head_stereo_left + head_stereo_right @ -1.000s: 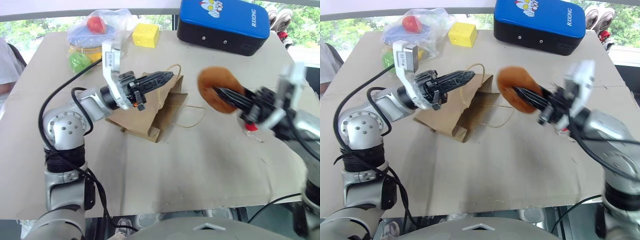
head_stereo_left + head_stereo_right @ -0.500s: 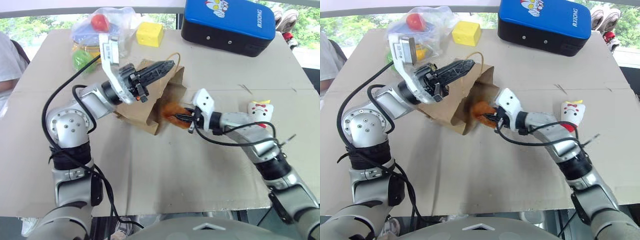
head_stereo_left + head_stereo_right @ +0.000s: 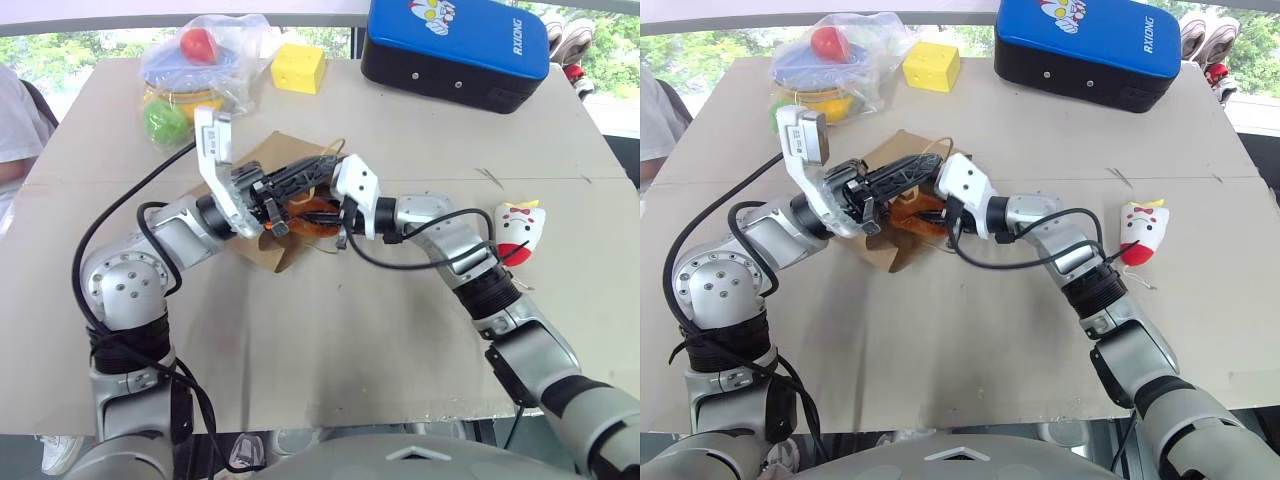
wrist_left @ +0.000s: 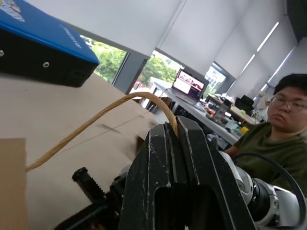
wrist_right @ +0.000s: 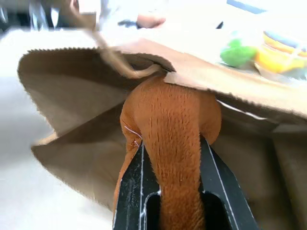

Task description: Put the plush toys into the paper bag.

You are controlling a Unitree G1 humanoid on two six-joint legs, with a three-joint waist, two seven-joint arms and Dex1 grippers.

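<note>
The orange-brown plush toy's top is up against the upper edge of the bag's opening (image 5: 169, 79), so the robot's right gripper should bring the toy down clear of that edge and push it deeper inside (image 5: 247, 143) before opening.
The brown paper bag (image 3: 266, 158) lies on its side at the table's middle left. My left gripper (image 3: 330, 163) is shut on its tan loop handle (image 4: 96, 117) and holds the top edge of the mouth up. My right gripper (image 5: 170, 143) is shut on the orange-brown plush toy (image 5: 168, 112). It reaches leftward, and the toy (image 3: 305, 222) sits just inside the bag's mouth under the lifted edge. A white cone-shaped plush toy (image 3: 520, 228) with a red bow lies on the table to the right, apart from both grippers.
A blue-and-black case (image 3: 455, 45) stands at the back right. A yellow block (image 3: 298, 68) and a clear plastic bag of coloured balls (image 3: 190, 65) sit at the back left. A person sits at the left edge (image 3: 12, 140); the left wrist view shows a person (image 4: 278, 129).
My right gripper swung left and down with the orange plush toy, from mid-air into the bag's mouth. My left gripper kept its grip on the handle.
</note>
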